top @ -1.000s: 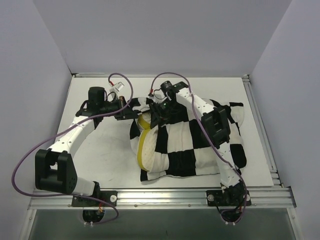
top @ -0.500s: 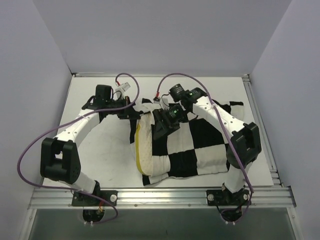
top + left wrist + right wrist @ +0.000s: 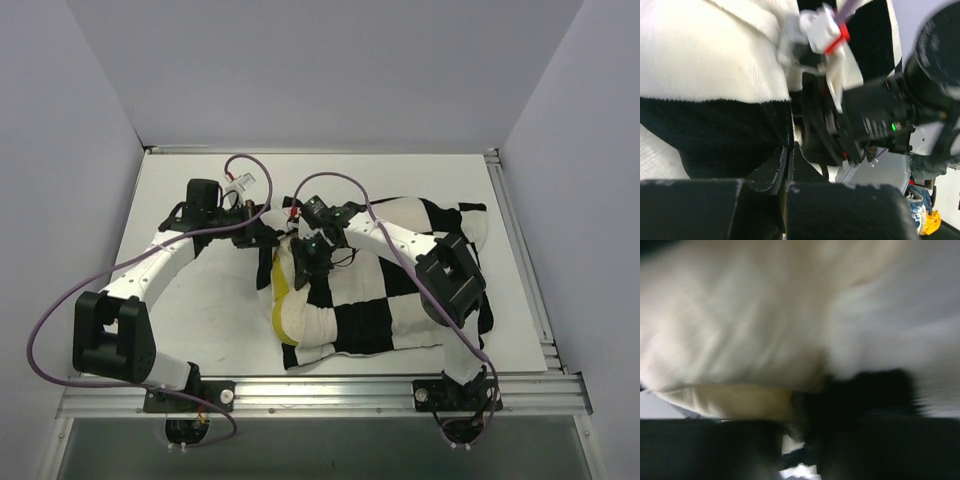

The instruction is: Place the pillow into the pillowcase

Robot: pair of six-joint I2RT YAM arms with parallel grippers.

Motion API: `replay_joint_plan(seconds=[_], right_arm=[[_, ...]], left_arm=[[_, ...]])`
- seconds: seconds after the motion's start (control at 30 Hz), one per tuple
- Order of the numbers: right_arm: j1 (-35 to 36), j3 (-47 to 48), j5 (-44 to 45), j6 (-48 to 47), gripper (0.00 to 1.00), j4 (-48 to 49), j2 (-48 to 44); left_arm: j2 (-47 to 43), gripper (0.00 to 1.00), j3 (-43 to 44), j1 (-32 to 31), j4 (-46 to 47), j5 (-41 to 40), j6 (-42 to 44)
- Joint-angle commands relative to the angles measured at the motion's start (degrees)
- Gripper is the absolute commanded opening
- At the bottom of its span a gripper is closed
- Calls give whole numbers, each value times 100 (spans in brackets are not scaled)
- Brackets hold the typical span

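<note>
Next, my left gripper pulls the pillowcase's upper corner over the uncovered end of the pillow, because the pillow's yellow edge (image 3: 280,292) is sticking out of the pillowcase's opening.
The black-and-white checkered pillowcase (image 3: 400,300) lies across the table's middle and right. The cream pillow (image 3: 292,310) sticks out of its left end, showing its yellow side edge. My left gripper (image 3: 265,232) is at the case's upper left corner. In the left wrist view it (image 3: 788,162) is shut, with the pillowcase (image 3: 715,140) running down into its fingers. My right gripper (image 3: 303,265) presses on the pillow's exposed end at the case's mouth. The right wrist view is blurred, showing the cream pillow (image 3: 730,325) and its yellow edge close up. How the right jaws stand is unclear.
The white table (image 3: 200,320) ends at an aluminium rail (image 3: 320,385) along the near edge and another rail (image 3: 520,250) on the right. Grey walls close in the back and sides. Purple cables (image 3: 250,165) loop above both wrists. The right arm's wrist (image 3: 870,120) sits close beside my left gripper.
The right gripper has swung left and nearer, onto the pillow's exposed end, its elbow folding back. The pillow's left end has bunched up. The left gripper has barely moved.
</note>
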Motion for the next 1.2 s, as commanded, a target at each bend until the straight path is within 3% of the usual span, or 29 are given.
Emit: replay_joint_plan(seconds=[0.0, 0.07, 0.2, 0.37, 0.53, 0.67, 0.8, 0.83, 0.87, 0.9, 0.97, 1.0, 1.07, 1.13, 1.17], right_arm=[[-545, 205, 1145, 467, 0, 414, 111], [-966, 118, 1319, 475, 0, 701, -275], [-1162, 65, 2242, 361, 0, 1029, -1051], [-855, 21, 2655, 695, 0, 1248, -262], [-477, 135, 3570, 844, 0, 1398, 891], [-520, 109, 3176, 853, 0, 1433, 945], [-626, -14, 2386, 739, 0, 1504, 550], [-626, -75, 2306, 695, 0, 1504, 497], [-635, -93, 2035, 599, 0, 1556, 461], [-626, -76, 1928, 581, 0, 1556, 435], [-609, -119, 1700, 537, 0, 1548, 426], [-591, -128, 1647, 511, 0, 1522, 417], [-573, -207, 1559, 484, 0, 1495, 435], [-573, -295, 1523, 493, 0, 1504, 426], [-573, -365, 1514, 475, 0, 1495, 408]], left_arm=[[-425, 0, -37, 19, -265, 309, 149], [-539, 0, -20, 45, -720, 406, 387], [-601, 0, 164, 71, -1302, 678, 844], [-364, 0, 559, -113, -1435, 1459, 670], [-66, 0, 1252, -105, -1181, 2014, -234], [102, 0, 1509, 211, -266, 1822, -912], [514, 0, 1825, 537, -739, 682, 312], [559, 10, 1860, 581, -793, 670, 561], [577, 42, 1913, 607, -863, 696, 1173], [568, 55, 1948, 651, -959, 705, 1518], [428, 71, 2019, 730, -1336, 898, 2456], [375, 86, 2280, 748, -1599, 977, 3010], [340, 96, 2536, 731, -2539, 1074, 4378], [252, 97, 2801, 574, -3555, 1058, 5471], [208, 97, 2819, 451, -3832, 918, 6504]])
